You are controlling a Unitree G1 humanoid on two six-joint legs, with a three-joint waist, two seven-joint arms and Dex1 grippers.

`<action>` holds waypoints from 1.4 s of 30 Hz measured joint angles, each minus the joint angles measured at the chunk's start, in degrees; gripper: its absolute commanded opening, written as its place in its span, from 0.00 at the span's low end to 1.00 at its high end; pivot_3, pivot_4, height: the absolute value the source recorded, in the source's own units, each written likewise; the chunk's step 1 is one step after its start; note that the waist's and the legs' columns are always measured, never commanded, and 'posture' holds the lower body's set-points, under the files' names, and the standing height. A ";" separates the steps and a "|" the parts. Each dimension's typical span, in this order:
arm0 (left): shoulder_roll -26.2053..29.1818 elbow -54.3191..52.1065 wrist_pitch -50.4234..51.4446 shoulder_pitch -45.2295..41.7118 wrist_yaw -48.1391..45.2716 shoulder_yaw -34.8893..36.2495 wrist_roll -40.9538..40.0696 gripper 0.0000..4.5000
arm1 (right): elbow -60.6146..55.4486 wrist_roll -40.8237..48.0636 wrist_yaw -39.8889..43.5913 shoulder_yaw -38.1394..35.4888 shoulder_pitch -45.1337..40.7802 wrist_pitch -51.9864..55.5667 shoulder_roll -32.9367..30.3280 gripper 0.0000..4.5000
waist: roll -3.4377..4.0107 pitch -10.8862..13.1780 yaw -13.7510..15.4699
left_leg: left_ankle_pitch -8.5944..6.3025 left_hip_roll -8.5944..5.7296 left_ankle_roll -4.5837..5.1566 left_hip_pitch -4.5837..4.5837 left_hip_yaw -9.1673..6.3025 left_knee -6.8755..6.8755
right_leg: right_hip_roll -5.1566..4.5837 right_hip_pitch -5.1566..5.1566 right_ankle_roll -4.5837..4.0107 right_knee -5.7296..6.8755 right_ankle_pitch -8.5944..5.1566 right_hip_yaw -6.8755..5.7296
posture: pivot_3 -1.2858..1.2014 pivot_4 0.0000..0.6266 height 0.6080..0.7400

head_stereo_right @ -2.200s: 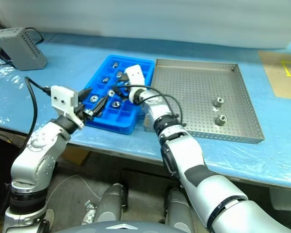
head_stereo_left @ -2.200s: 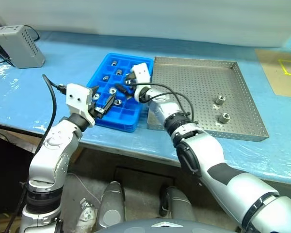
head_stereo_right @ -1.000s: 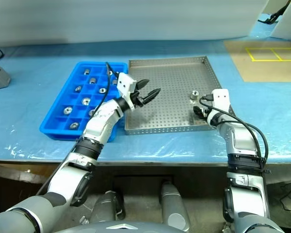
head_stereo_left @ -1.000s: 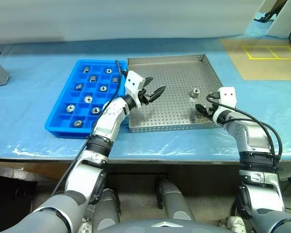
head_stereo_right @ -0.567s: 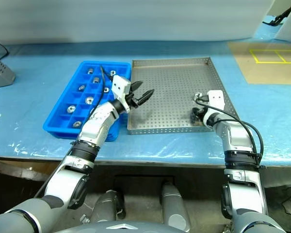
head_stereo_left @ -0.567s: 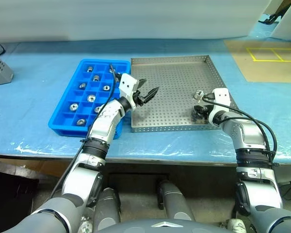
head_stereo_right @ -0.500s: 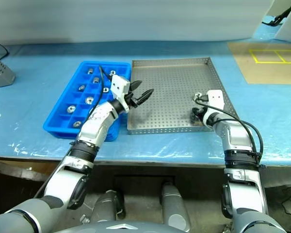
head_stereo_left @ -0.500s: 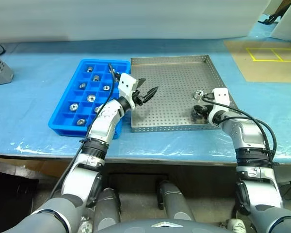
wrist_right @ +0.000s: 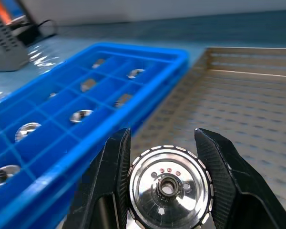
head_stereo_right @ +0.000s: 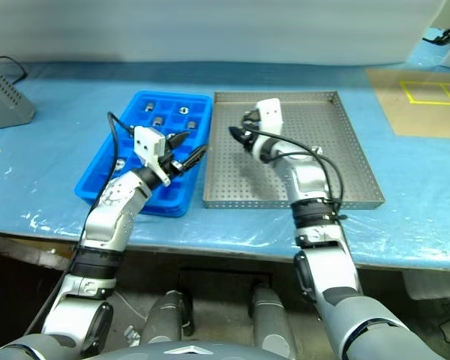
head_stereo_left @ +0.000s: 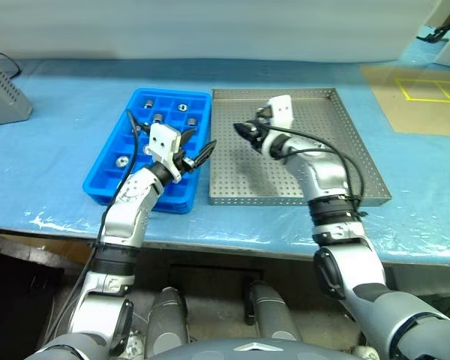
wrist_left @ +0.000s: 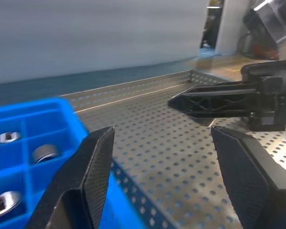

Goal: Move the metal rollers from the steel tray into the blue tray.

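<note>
My right gripper should move next until the roller (wrist_right: 169, 188) hangs over one of the blue tray's empty compartments (wrist_right: 62, 150). It is holding the roller by its rim, facing those compartments.
The blue tray (head_stereo_left: 105, 184) lies left of the steel tray (head_stereo_left: 300, 199), and several metal rollers (head_stereo_left: 157, 118) sit in its compartments. My right gripper (head_stereo_left: 240, 129) hovers over the steel tray's left half, pointing toward the blue tray. It is shut on one shiny roller (wrist_right: 168, 188), held end-on between its fingers (wrist_right: 109, 181). My left gripper (head_stereo_left: 202, 139) stands open and holds nothing, above the blue tray's right edge and pointing at the right gripper (wrist_left: 214, 102). My right arm hides part of the steel tray's floor.
A grey box-shaped device (head_stereo_left: 4, 79) stands at the back left of the blue-covered table. A brown mat with yellow lines (head_stereo_left: 420, 105) lies at the back right. The table's front edge runs just below both trays.
My right gripper shut on a roller at the steel tray's right front and swung left and up with it to the tray's left side. My left gripper drew back left to the blue tray's edge.
</note>
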 measured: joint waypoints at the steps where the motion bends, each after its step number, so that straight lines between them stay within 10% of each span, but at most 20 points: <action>1: 0.12 -0.91 0.40 0.57 0.47 0.10 -0.03 0.76 | 1.73 -0.34 0.30 0.59 -0.87 -0.84 0.53 0.37 | 0.00 0.00 0.72 | 0.01 0.01 -0.03 0.00 0.00 0.00 | 0.00 0.00 0.00 0.01 0.00 0.00 | 0.52 0.24 1.00; 21: 3.29 -15.74 5.85 11.26 9.06 4.02 -0.16 0.76 | 28.28 -4.24 5.65 1.92 -11.52 -17.00 7.81 0.37 | 0.10 0.01 5.11 | 1.03 1.20 -0.99 -0.56 -0.43 -0.78 | 0.14 0.29 -0.17 1.06 -1.46 -0.41 | 0.59 0.24 1.00; 23: 3.38 -15.87 5.90 11.91 9.32 4.02 -0.16 0.76 | 29.20 -4.45 5.78 1.95 -11.77 -17.42 7.82 0.37 | 0.21 0.08 5.60 | 1.72 2.26 -2.05 -1.26 -1.06 -2.59 | 0.34 0.35 -0.03 1.49 -1.73 -0.41 | 0.59 0.24 1.00; 26: 3.52 -15.92 5.99 12.16 9.64 4.10 -0.20 0.76 | 29.87 -4.96 5.76 1.94 -11.83 -17.88 7.44 0.37 | 0.36 0.12 5.64 | 2.35 2.50 -2.72 -1.09 -1.02 -1.80 | 0.04 0.79 0.80 2.24 -2.66 -0.46 | 0.59 0.24 1.00; 33: 3.70 -15.87 6.03 11.92 9.85 4.26 -0.20 0.76 | 30.39 -5.67 5.47 1.92 -11.89 -18.25 7.40 0.88 | 0.34 0.10 6.09 | 2.61 2.14 -2.32 -1.19 -1.02 -1.63 | -0.12 0.80 0.79 2.03 -2.66 -0.33 | 0.58 0.24 1.00; 42: 3.36 -15.72 6.08 9.95 9.73 3.88 -0.20 0.76 | 29.60 -5.51 3.15 0.10 -11.82 -19.56 4.44 0.88 | 0.34 0.09 6.37 | 2.61 2.48 -2.32 -1.11 -1.02 -1.66 | 0.08 0.78 0.70 2.26 -2.82 -0.35 | 0.58 0.24 1.00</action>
